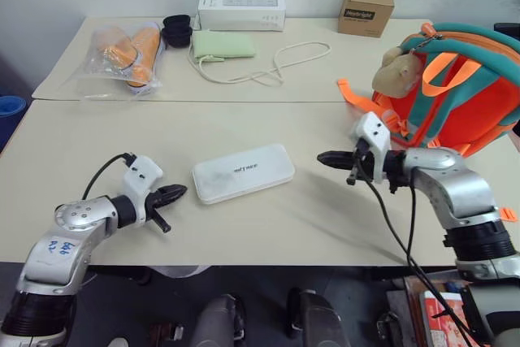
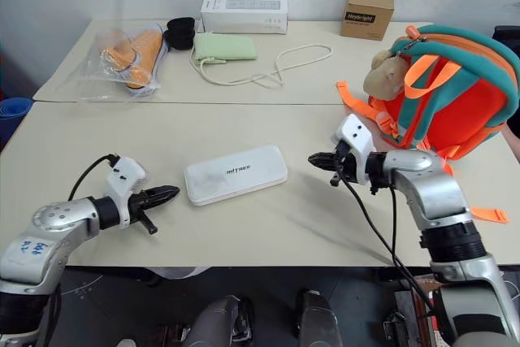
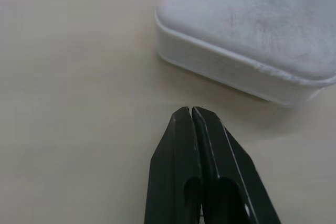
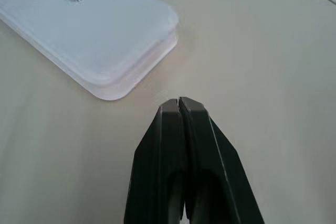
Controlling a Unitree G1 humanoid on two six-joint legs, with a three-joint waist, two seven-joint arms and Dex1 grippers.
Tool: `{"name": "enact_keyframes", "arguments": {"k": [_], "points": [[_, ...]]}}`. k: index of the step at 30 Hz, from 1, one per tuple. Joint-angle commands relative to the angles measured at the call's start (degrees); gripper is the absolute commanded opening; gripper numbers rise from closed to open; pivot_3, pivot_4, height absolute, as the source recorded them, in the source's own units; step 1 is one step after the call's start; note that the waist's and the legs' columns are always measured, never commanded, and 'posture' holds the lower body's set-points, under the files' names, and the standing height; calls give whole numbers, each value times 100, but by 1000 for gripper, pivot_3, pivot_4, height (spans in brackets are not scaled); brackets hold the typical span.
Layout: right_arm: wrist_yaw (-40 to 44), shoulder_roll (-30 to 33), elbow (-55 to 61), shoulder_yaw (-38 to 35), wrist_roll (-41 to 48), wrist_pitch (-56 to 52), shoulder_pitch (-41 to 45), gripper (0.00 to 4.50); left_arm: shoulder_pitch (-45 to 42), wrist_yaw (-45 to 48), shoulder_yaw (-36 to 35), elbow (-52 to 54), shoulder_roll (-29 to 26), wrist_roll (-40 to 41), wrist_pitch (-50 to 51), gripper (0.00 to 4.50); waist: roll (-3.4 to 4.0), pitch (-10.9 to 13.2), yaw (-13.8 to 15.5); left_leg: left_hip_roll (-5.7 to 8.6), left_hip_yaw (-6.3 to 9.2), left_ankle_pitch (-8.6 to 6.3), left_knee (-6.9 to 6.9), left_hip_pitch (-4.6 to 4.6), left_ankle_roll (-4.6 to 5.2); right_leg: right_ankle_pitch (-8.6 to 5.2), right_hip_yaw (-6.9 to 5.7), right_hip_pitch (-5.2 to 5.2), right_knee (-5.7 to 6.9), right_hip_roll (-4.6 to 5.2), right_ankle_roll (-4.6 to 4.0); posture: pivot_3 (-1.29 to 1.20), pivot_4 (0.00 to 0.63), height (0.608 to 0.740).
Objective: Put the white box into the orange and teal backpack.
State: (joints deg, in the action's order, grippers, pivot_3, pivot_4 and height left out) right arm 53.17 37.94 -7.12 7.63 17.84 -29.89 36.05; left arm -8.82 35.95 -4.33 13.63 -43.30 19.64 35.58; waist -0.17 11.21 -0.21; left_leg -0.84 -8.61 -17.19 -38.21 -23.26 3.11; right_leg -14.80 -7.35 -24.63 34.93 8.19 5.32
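Observation:
The white box [image 1: 244, 174] lies slanted to my left gripper, so I should square the box up, then open my left gripper and grip the end [image 1: 202, 184] facing it.
The white box [image 1: 242, 172] lies flat on the near table between my two grippers, its grey lettering facing up. My left gripper [image 1: 180, 191] is shut and empty, its tip a short gap from the box's left end [image 3: 236, 40]. To the box's right, my right gripper [image 1: 322, 157] is also shut with nothing in it, pointing at the box's right end [image 4: 100, 30] from a small distance. The orange and teal backpack [image 1: 455, 91] stands upright at the table's right edge, behind my right arm, with a beige plush toy [image 1: 394, 71] on its front.
On the far table lie a long white carton [image 1: 241, 11], a small brown cardboard box [image 1: 366, 10], a green pouch with a white cord [image 1: 223, 45], a black item [image 1: 177, 30] and a plastic bag of orange things [image 1: 126, 58]. An orange strap [image 1: 357, 95] trails from the backpack.

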Motion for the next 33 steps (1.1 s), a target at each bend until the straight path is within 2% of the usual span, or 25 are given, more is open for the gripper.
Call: {"name": "enact_keyframes", "arguments": {"k": [1,6,10,17,22,25,30,33], "points": [[-187,-280,-411,174,-405,304,363,32,-302,15,156,-88,166,-102,-51,61,0,0,-6,0,-1,3,-1,0,3,0,-2,0,2,-2,0,0,150,740],[-115,-614,-694,367,-686,561,397,32,-610,39,276,-332,351,-211,-93,61,0,0,-13,-3,0,9,-2,3,-1,0,-5,2,11,-15,1,0,150,740],[-37,-714,-280,388,-669,422,112,32,-897,115,259,-587,479,-189,-101,61,0,0,-3,-3,2,14,-5,3,-1,1,-3,3,15,-38,1,0,150,740],[102,-377,829,180,-472,-50,-595,32,-1277,284,274,-1032,553,-242,-255,61,0,0,-3,-3,4,14,-6,2,0,1,-4,4,14,-40,1,0,150,740],[10,-214,1115,17,-448,-211,-848,32,-1468,566,98,-1470,340,-205,-281,61,-1,-1,-13,-6,4,14,-7,3,-1,1,-3,4,14,-41,1,0,150,740],[-50,-199,1018,-13,-503,-172,-793,0,-1608,846,-158,-1789,124,163,390,603,-1,-1,-35,-9,3,14,-6,5,-3,1,-2,3,15,-46,1,0,150,740],[-81,-234,840,-1,-611,-47,-645,0,-2054,1518,-577,-2455,-248,1191,2372,2125,-2,-1,-58,-12,3,14,-7,4,-6,0,-4,3,14,-54,1,0,150,740],[-86,-263,719,23,-649,14,-554,0,-2302,1765,-499,-2787,-395,1398,3038,3009,-3,0,-64,-8,3,15,-10,4,-4,0,-3,5,16,-53,1,0,150,740]]}}
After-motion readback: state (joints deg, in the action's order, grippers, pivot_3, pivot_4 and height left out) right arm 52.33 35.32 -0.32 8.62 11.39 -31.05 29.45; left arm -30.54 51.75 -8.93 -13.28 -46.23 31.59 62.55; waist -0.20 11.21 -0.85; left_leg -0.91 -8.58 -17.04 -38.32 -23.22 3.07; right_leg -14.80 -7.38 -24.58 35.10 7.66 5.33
